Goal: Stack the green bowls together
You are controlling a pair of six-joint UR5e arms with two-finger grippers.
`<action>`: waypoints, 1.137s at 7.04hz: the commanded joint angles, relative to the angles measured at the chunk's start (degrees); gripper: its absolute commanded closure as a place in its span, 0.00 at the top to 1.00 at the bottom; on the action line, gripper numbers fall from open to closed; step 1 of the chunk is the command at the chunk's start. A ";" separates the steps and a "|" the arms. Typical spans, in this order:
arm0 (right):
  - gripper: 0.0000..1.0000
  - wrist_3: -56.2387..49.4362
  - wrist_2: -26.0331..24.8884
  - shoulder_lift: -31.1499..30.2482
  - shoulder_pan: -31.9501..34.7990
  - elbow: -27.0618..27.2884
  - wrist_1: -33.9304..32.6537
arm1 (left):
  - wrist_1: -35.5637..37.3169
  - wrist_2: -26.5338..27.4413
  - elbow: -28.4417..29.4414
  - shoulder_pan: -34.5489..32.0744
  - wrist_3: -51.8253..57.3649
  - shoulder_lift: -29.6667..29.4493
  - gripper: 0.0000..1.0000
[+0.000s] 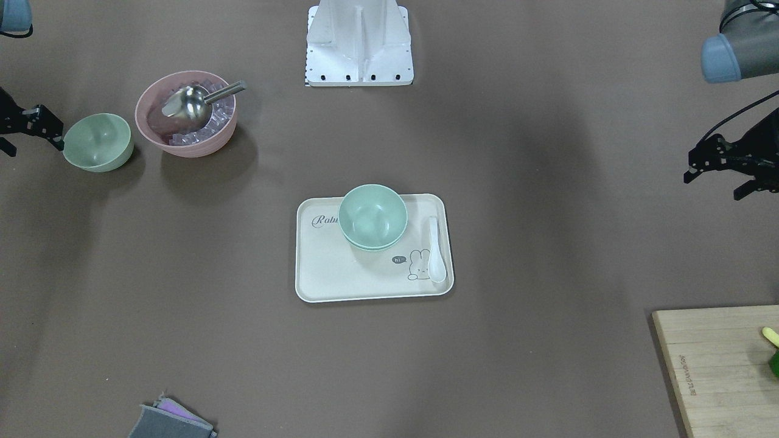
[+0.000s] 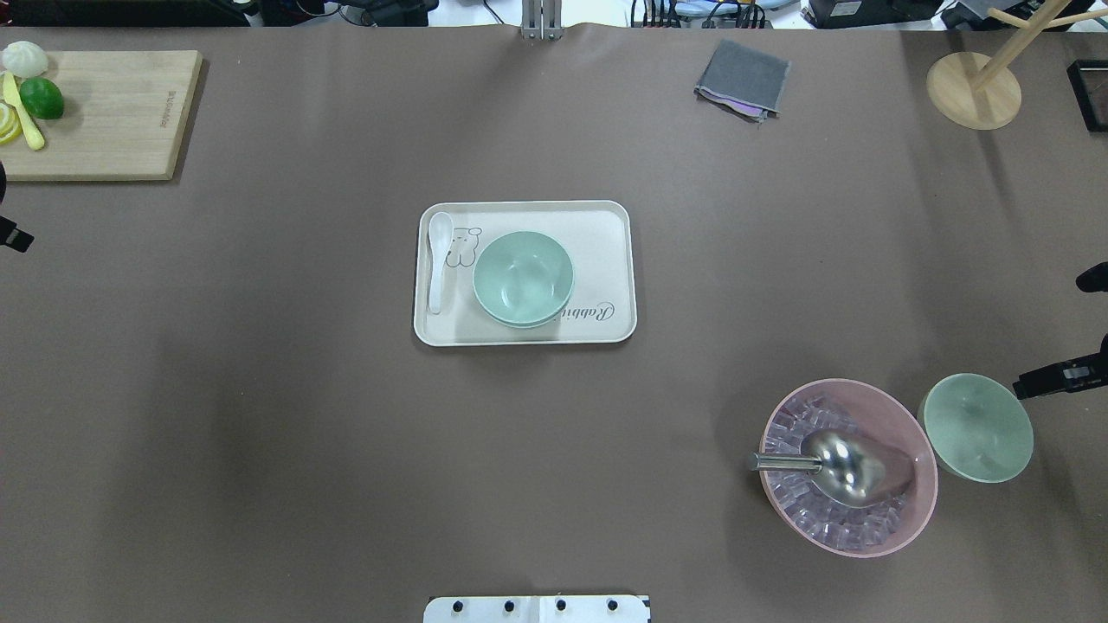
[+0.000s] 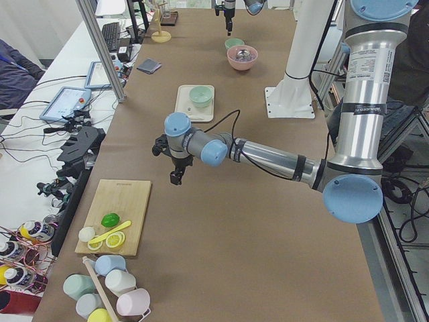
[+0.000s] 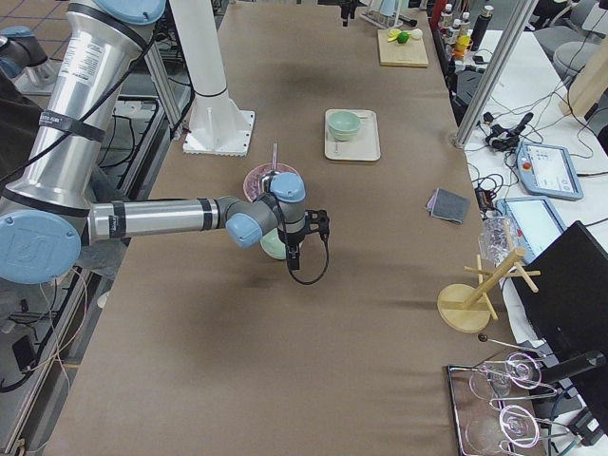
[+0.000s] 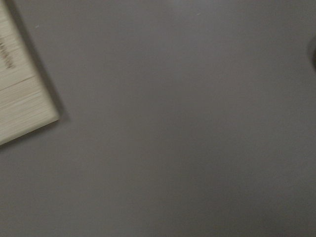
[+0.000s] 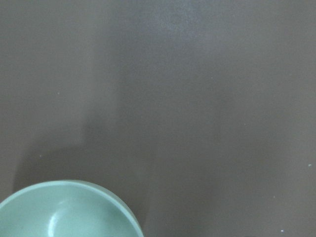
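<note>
Only a thin lower rim [image 1: 373,249] can be seen under the nested bowls' top rim. The single green bowl [image 1: 98,142] will therefore go deep inside when I lower it.
Two mint-green bowls [image 1: 372,216] sit nested on a cream tray [image 1: 328,267] at mid-table; they also show in the overhead view [image 2: 523,277]. A third green bowl [image 1: 97,142] stands on the table beside the pink bowl, seen in the overhead view [image 2: 978,426] and low in the right wrist view [image 6: 64,212]. My right gripper [image 1: 33,146] is open beside this bowl, one finger close to its rim; I cannot tell if it touches. My left gripper [image 1: 713,185] is open and empty, hanging above bare table far from the bowls.
A pink bowl [image 1: 185,115] with ice cubes and a metal scoop stands right next to the single green bowl. A white spoon [image 1: 436,250] lies on the tray. A wooden cutting board [image 2: 104,112] with fruit, a grey cloth [image 2: 743,78] and a wooden stand [image 2: 974,86] are at the far side.
</note>
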 commanded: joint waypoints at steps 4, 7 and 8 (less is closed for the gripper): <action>0.76 0.02 -1.41 0.01 -5.29 -0.35 -0.25 | -1.93 0.28 -0.01 -0.48 0.14 0.34 0.98; 0.42 1.16 -1.32 0.01 -5.73 -0.62 -0.25 | -1.93 0.28 0.08 -0.66 0.05 0.78 0.98; 0.38 1.43 -1.32 0.01 -5.91 -0.62 -0.25 | -1.93 0.28 0.08 -0.66 0.05 0.78 0.98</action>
